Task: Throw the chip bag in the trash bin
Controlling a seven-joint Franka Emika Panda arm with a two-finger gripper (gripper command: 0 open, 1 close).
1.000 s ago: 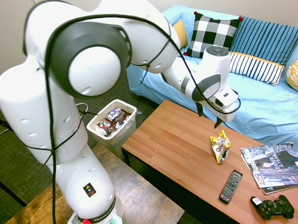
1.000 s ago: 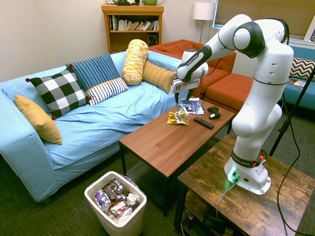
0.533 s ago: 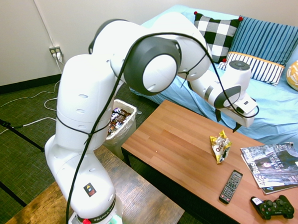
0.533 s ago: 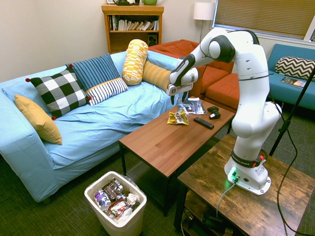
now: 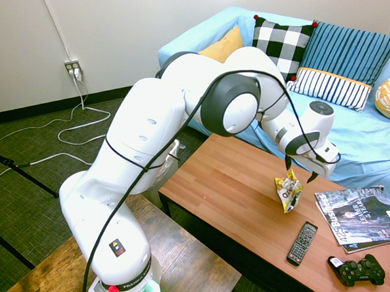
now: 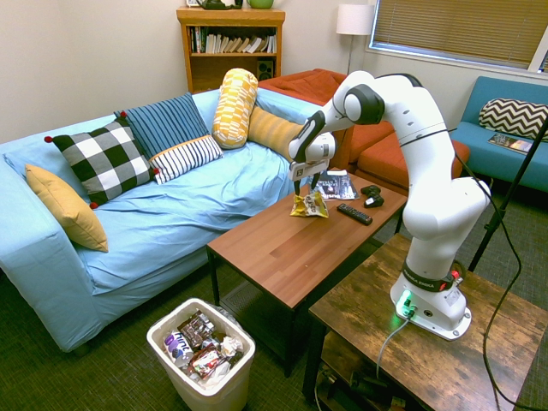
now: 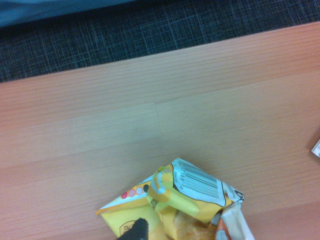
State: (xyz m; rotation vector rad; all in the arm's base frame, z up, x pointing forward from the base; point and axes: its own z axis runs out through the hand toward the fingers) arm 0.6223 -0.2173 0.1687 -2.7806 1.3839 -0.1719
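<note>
Sharp creases (image 7: 161,192) hold the crumpled panels outward, so the chip bag (image 6: 310,205) will stay in its folded shape when the robot carries it to the trash bin.
The chip bag (image 5: 288,192), yellow and white and crumpled, lies on the wooden coffee table (image 5: 230,190) near its sofa-side edge. My gripper (image 5: 300,172) hangs open just above it, fingers pointing down and apart, with nothing between them. From the other side the gripper (image 6: 308,186) stands directly over the chip bag (image 6: 309,205). In the wrist view the chip bag (image 7: 180,210) fills the lower middle, close by. The trash bin (image 6: 201,355), white and holding several wrappers, stands on the floor off the table's far end; my arm hides most of it in the first exterior view.
A remote (image 5: 302,242), a magazine (image 5: 359,219) and a black game controller (image 5: 356,271) lie on the table beyond the bag. The blue sofa (image 6: 171,205) with cushions runs along the table's far side. A darker side table (image 6: 411,351) bears the arm.
The arm has swung round and the gripper has come down towards the chip bag, ending just above it. The bag has not moved.
</note>
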